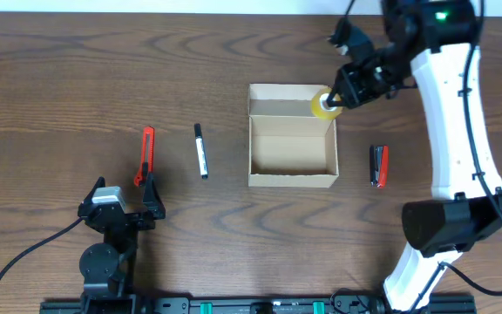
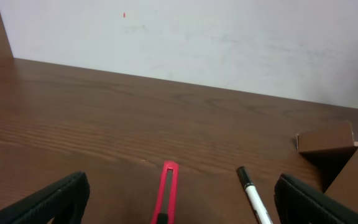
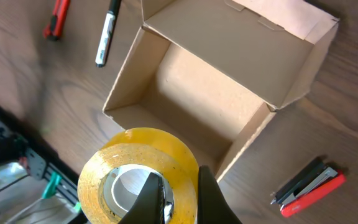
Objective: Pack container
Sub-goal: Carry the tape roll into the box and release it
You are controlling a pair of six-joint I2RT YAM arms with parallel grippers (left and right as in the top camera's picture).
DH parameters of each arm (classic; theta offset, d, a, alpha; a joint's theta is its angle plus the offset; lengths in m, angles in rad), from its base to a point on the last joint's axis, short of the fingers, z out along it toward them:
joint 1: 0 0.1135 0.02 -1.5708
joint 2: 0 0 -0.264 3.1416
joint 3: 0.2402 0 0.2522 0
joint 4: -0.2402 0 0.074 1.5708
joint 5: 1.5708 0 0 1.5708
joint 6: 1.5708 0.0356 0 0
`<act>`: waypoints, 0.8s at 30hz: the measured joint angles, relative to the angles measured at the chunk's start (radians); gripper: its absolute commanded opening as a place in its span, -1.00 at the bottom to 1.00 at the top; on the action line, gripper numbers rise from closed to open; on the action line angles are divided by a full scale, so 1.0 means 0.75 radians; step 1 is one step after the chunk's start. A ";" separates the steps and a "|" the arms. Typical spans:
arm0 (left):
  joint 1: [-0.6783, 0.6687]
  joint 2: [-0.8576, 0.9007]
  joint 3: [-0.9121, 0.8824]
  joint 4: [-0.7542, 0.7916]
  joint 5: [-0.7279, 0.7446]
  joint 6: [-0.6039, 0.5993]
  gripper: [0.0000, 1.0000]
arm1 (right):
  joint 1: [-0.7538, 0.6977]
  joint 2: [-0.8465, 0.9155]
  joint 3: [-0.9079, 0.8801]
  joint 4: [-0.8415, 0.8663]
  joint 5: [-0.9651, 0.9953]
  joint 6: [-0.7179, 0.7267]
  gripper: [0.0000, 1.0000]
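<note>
The yellow tape roll [image 1: 322, 105] is flat and the box is open and empty. My right gripper goes on into the box before it lets go near its bottom [image 1: 282, 160].
The container [image 1: 292, 148] is a tan cardboard box, open and empty, at the table's centre, its lid flap standing at the far side; it also shows in the middle of the right wrist view [image 3: 210, 93]. My right gripper [image 1: 335, 98] is shut on a yellow tape roll [image 1: 324, 105], one finger inside the ring and one outside, held over the box's far right corner. The roll [image 3: 135, 180] hangs above the box's edge. My left gripper [image 1: 122, 208] sits open near the front left, nothing between its fingers [image 2: 55, 202].
A red utility knife [image 1: 145, 155] and a black-and-white pen [image 1: 200, 150] lie left of the box; both show ahead of the left gripper, knife [image 2: 166, 193], pen [image 2: 252, 196]. A red-and-black stapler [image 1: 379, 165] lies right of the box.
</note>
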 measured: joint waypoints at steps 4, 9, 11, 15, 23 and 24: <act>0.000 0.000 -0.001 -0.001 0.000 0.000 0.91 | 0.039 -0.005 -0.082 0.105 0.060 0.032 -0.97; 0.000 -0.001 0.000 0.000 -0.001 -0.001 0.91 | 0.078 -0.005 -0.241 0.292 0.152 0.101 -0.97; 0.000 -0.001 0.000 -0.001 0.000 -0.001 0.91 | 0.107 -0.005 -0.301 0.333 0.179 0.119 -0.98; 0.000 -0.001 0.000 -0.001 -0.001 -0.001 0.91 | 0.216 -0.005 -0.462 0.422 0.245 0.138 -0.97; 0.000 -0.001 0.000 -0.001 0.000 0.000 0.91 | 0.380 -0.005 -0.681 0.547 0.343 0.190 -0.97; 0.000 -0.001 0.000 -0.001 0.000 -0.001 0.91 | 0.380 -0.005 -0.692 0.559 0.353 0.194 -0.98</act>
